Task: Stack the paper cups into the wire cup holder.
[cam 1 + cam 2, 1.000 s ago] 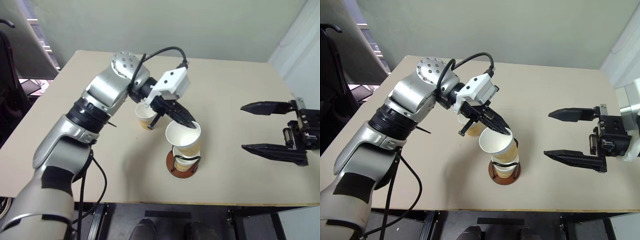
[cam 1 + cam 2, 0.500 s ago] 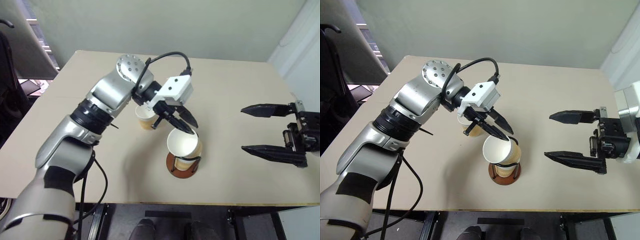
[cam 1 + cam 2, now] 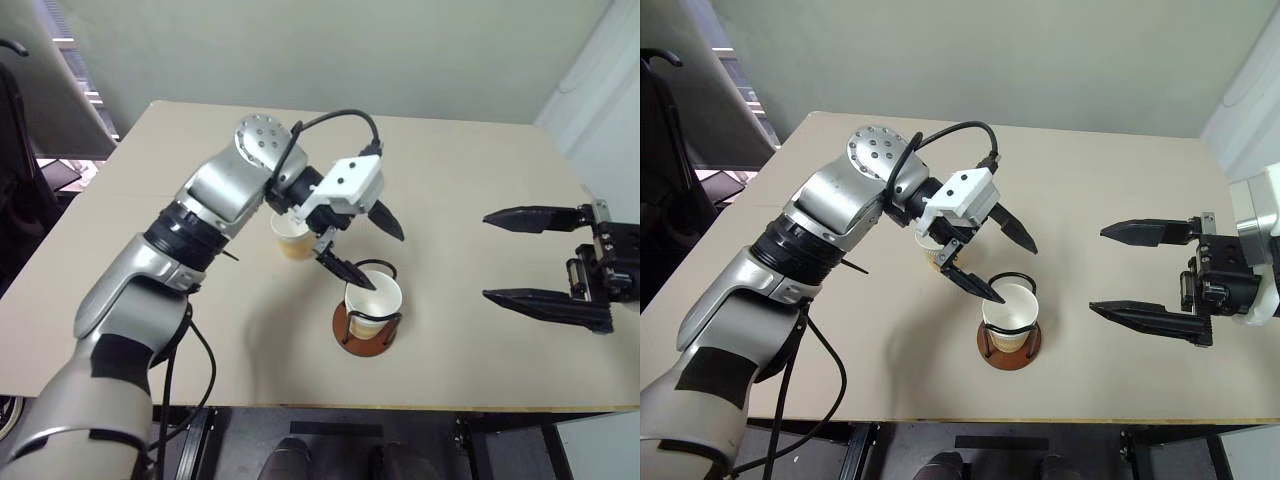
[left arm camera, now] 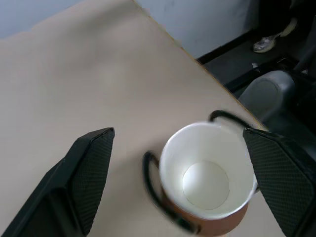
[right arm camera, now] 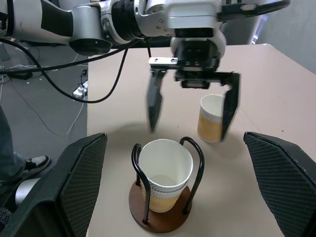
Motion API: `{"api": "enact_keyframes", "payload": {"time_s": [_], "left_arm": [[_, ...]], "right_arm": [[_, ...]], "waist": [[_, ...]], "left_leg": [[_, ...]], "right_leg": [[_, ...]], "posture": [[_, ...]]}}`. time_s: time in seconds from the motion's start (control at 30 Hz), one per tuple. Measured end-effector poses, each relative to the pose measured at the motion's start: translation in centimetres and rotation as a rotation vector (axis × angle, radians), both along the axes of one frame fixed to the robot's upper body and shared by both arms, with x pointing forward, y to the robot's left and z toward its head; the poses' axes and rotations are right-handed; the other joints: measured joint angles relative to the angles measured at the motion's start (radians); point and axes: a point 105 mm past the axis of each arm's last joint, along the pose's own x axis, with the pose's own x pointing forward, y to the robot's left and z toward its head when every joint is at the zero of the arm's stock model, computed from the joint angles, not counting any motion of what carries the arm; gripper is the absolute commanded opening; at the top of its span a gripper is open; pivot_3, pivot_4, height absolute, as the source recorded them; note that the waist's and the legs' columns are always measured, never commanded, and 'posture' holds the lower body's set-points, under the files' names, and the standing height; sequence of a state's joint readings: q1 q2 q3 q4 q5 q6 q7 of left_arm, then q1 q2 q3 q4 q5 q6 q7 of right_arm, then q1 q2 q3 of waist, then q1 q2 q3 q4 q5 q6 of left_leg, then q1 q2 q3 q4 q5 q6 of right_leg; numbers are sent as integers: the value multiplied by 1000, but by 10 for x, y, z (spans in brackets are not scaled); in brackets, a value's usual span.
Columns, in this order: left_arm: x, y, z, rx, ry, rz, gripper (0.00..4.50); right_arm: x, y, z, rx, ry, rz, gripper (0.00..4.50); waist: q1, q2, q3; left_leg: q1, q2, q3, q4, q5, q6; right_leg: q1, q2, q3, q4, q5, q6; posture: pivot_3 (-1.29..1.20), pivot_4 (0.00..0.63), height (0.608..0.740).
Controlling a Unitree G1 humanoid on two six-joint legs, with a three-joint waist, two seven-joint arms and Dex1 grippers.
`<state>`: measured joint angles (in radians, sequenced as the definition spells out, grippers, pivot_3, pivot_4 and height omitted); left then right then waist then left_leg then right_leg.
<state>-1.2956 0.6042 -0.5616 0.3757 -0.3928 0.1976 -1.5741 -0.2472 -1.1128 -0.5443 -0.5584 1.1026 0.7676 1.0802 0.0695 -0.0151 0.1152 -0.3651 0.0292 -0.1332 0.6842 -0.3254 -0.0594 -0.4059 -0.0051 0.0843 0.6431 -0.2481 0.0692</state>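
My gripper will lower the loose paper cup [image 3: 296,246] into the holder's cup [image 3: 376,296], which is empty and gets narrower inward, so the loose paper cup will nest nearly to its rim.
The wire cup holder [image 3: 352,340] stands near the table's front edge, with its black loops around an upright paper cup [image 3: 373,298] that sits down inside it. My left gripper [image 3: 384,259] hangs open just above and behind that cup, one finger on each side, touching nothing. A second paper cup [image 3: 291,237] stands on the table behind it, partly covered by my left wrist. In the right wrist view the cup in the holder [image 5: 165,170] is in front and the loose cup [image 5: 211,118] is behind. My right gripper [image 3: 486,255] is open and empty off to the right.
The beige table [image 3: 470,160] has bare room at the back and between the holder and my right gripper. Its front edge runs just below the holder. A black chair [image 3: 15,130] stands off the table's left side.
My left gripper has opened and let go of the cup, which dropped from a tilted perch on the holder's top down inside it. The right gripper has not moved.
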Motion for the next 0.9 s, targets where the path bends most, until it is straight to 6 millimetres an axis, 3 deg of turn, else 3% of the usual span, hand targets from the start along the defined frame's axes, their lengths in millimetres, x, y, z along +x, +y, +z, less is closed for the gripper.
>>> {"api": "enact_keyframes", "payload": {"time_s": [0.07, 0.17, 0.23, 0.3, 0.5, 0.8, 0.9], "left_arm": [[22, 21, 6, -14, -30, 132, 4476], [53, 71, 7, -1, -72, 365, 4476], [64, 94, 1, 16, -61, 463, 4476], [67, 104, -3, 22, -47, 498, 4476], [60, 123, -10, 65, -46, 503, 4476], [55, 118, -41, 119, 11, 477, 4476], [59, 109, -51, 143, 8, 468, 3922]], "right_arm": [[1, -1, 0, -3, -2, -3, 4500], [1, -2, 0, -3, -1, -1, 4500], [2, -2, -1, -6, 1, -1, 4500], [3, -1, -2, -11, 3, 2, 4500], [4, 0, -3, -14, 5, 5, 4500], [6, 0, -3, -21, 5, 0, 4500], [5, 0, -3, -26, 3, 1, 4500]], "waist": [[-2, 0, 0], [-14, 1, -1], [-14, 1, -1], [-9, 1, -1], [-4, 1, -1], [-4, 1, -1], [-4, 1, -1]], "left_leg": [[0, 1, 0, 0, 0, 0], [0, 1, 1, -1, 0, 0], [-1, 1, 0, -1, 0, 0], [-2, 0, -1, 0, 0, 1], [-2, -1, 0, -1, -1, 2], [-1, -1, 0, 1, -1, 2], [-1, -1, 0, 2, -1, 2]], "right_leg": [[-1, 0, 1, 0, 0, 0], [-3, 0, 1, 0, 0, 0], [-4, 0, 1, 0, 0, 0], [-4, 0, 0, 0, 0, 0], [-4, 0, 0, 0, 1, 2], [-4, 0, 0, 0, 1, 2], [-4, -1, 0, 0, 1, 2]], "posture": [[0, 150, 740], [0, 150, 740], [0, 150, 740], [0, 150, 740], [0, 150, 740], [0, 150, 740], [0, 150, 740]]}}
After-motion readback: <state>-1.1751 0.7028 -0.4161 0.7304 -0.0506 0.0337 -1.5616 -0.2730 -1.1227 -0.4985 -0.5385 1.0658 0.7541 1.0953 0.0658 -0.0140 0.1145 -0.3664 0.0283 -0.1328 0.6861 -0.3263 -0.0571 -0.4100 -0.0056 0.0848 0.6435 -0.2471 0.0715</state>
